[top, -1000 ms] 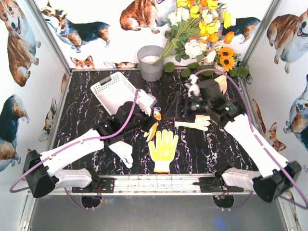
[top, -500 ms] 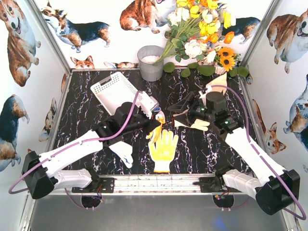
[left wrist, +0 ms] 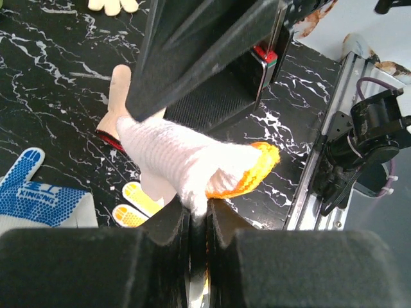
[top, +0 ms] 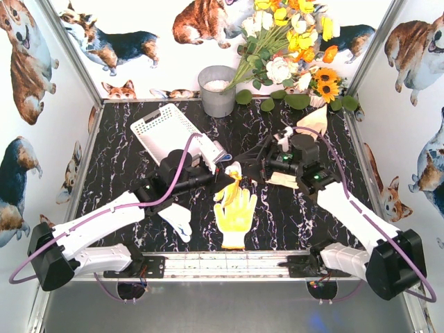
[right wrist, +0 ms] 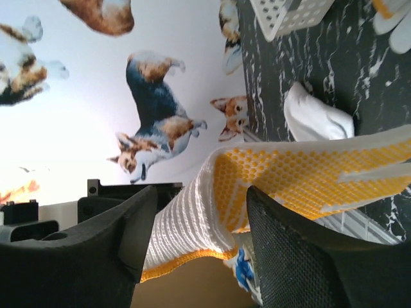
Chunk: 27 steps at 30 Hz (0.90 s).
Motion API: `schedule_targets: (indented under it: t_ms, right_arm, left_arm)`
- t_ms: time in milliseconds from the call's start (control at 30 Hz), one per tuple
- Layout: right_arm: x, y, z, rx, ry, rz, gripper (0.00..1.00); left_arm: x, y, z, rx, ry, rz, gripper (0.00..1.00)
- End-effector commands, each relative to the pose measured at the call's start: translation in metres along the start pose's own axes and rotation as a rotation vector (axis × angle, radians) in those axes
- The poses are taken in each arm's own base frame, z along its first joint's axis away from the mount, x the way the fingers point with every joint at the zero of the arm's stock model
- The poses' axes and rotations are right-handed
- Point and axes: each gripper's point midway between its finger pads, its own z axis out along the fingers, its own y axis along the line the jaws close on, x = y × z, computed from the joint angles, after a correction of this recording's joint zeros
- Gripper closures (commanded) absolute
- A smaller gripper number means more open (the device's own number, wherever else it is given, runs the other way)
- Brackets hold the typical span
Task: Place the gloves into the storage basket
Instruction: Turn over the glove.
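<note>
Next, my right gripper grabs the cuff of the white knit glove (left wrist: 172, 153), since the glove hangs bunched up from my left gripper, and both grippers should spread it over the yellow-palmed glove (top: 236, 218).
My left gripper (left wrist: 198, 215) is shut on a white knit glove with an orange cuff (left wrist: 186, 157), which it holds above the table's middle (top: 230, 189). My right gripper (top: 244, 166) has come up to that same glove from the right. In the right wrist view its fingers (right wrist: 286, 256) stand open on either side of the glove's cuff (right wrist: 205, 212), with a gap on the left side. A yellow-palmed glove (top: 236, 211), a white glove (top: 177, 219) and a beige glove (top: 286, 179) lie flat. The storage basket (top: 165, 128) is at the back left.
A grey metal bucket (top: 217, 90) and a bunch of flowers (top: 291, 48) stand at the back. A blue-and-white glove (left wrist: 38, 192) lies by the left arm, and another beige glove (top: 312, 121) lies at the back right. Corgi-print walls close in the table.
My right gripper swung left and down toward the glove held by the left gripper, and its jaws narrowed around the cuff. The left gripper raised the glove slightly to the right.
</note>
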Motion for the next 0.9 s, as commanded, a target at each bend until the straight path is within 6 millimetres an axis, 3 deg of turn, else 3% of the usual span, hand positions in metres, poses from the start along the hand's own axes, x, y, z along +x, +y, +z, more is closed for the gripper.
schedule_targets:
  t_ms: [0, 100, 333, 467, 600, 733, 867]
  right_arm:
    - [0.024, 0.028, -0.002, -0.129, 0.122, -0.073, 0.43]
    - [0.030, 0.021, 0.003, -0.138, 0.166, -0.063, 0.47]
    - [0.029, 0.019, 0.002, -0.152, 0.140, -0.074, 0.72]
    - [0.029, 0.016, -0.003, -0.105, 0.119, -0.132, 0.97]
    - [0.024, 0.017, -0.007, -0.103, 0.081, -0.132, 1.00]
    - [0.020, 0.025, -0.012, -0.123, 0.036, -0.136, 1.00]
    - [0.012, 0.025, -0.014, -0.128, -0.027, -0.130, 1.00]
  left_arm:
    - [-0.013, -0.005, 0.003, 0.036, -0.053, 0.008, 1.00]
    - [-0.019, -0.006, 0.005, 0.036, -0.066, 0.006, 1.00]
    - [-0.019, 0.006, 0.008, -0.029, -0.063, -0.003, 1.00]
    - [-0.019, 0.015, 0.002, -0.086, -0.077, -0.010, 0.97]
    - [-0.019, 0.015, 0.000, -0.088, -0.090, -0.017, 0.84]
    - [-0.020, 0.014, -0.004, -0.088, -0.114, -0.040, 0.42]
    - [-0.026, 0.007, -0.010, -0.060, -0.144, -0.041, 0.22]
